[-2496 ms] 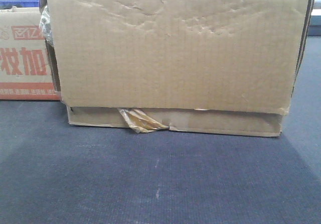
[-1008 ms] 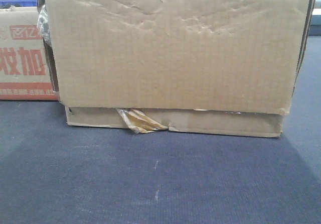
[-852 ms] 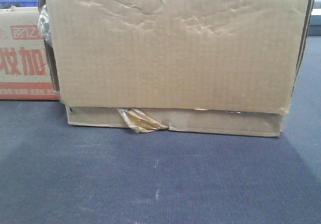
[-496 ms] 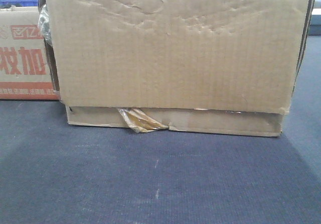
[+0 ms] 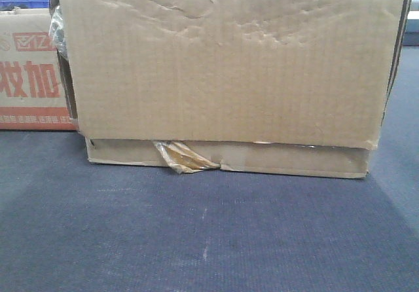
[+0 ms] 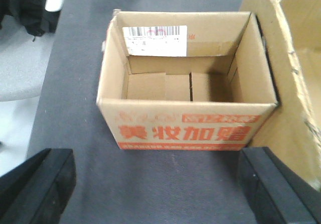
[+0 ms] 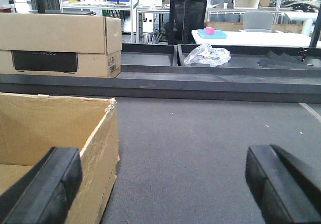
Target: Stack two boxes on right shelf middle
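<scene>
The brown box point(image 6: 300, 68) opens wider than the printed box point(image 6: 184, 103), so I expect the printed box to travel along inside it when the robot carries the brown box.
A large plain brown cardboard box point(image 5: 222, 63) with a creased, dented face fills the front view on dark carpet. A shallower cardboard layer point(image 5: 294, 160) lies beneath it, with a crumpled tan tape scrap point(image 5: 183, 158). The brown box also shows at the right edge of the left wrist view point(image 6: 283, 83) and, open-topped, at the left of the right wrist view point(image 7: 50, 128). My left gripper point(image 6: 158, 189) is wide open and empty above the carpet. My right gripper point(image 7: 163, 186) is wide open and empty, its left finger over the box's wall. The right shelf is out of view.
An open cardboard box printed with red Chinese characters point(image 6: 185, 128) stands left of the brown box, just ahead of my left gripper; it also shows in the front view point(image 5: 33, 76). A blue bin point(image 5: 26, 1) sits behind it. Beyond a dark ledge point(image 7: 200, 83) are another box point(image 7: 60, 45), a plastic bag point(image 7: 206, 56) and desks.
</scene>
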Available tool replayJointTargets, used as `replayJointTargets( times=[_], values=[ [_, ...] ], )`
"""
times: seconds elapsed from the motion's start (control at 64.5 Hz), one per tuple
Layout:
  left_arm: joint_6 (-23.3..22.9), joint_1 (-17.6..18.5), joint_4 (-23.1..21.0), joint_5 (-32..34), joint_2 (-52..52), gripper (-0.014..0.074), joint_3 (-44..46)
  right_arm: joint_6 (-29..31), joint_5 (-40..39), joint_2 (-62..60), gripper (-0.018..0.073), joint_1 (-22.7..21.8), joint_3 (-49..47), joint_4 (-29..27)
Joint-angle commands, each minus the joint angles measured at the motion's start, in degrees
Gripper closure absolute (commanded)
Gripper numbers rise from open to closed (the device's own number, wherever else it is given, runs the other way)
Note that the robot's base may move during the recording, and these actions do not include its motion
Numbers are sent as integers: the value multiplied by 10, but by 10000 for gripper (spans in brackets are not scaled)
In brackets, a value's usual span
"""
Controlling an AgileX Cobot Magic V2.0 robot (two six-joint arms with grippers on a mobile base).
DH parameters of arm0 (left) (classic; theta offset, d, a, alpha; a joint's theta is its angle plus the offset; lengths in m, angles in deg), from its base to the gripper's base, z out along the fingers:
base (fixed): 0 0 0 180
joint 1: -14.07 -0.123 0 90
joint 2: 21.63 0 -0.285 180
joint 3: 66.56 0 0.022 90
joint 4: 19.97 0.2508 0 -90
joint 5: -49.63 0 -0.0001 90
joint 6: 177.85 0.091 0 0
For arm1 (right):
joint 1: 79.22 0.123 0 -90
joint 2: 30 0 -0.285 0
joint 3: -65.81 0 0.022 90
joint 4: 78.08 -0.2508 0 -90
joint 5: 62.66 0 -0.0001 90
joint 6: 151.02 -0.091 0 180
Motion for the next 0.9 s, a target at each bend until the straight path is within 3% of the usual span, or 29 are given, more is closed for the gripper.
replayJointTargets(
  times=[0.0, 0.341, 0.45, 0.883],
  values=[
    [31, 3, -5, -48, 54, 36, 66, 1, -5, 4, -9, 2, -4, 6],
    [73, -73, -20, -134, 262, 36, 274, 1, 0, 4, -9, 2, -4, 6],
    [100, -93, -54, -133, 311, 36, 323, 1, 0, 4, -9, 2, -4, 6],
    [110, -97, -61, -54, 446, 36, 340, 1, 13, 4, -9, 2, -4, 6]
  ],
)
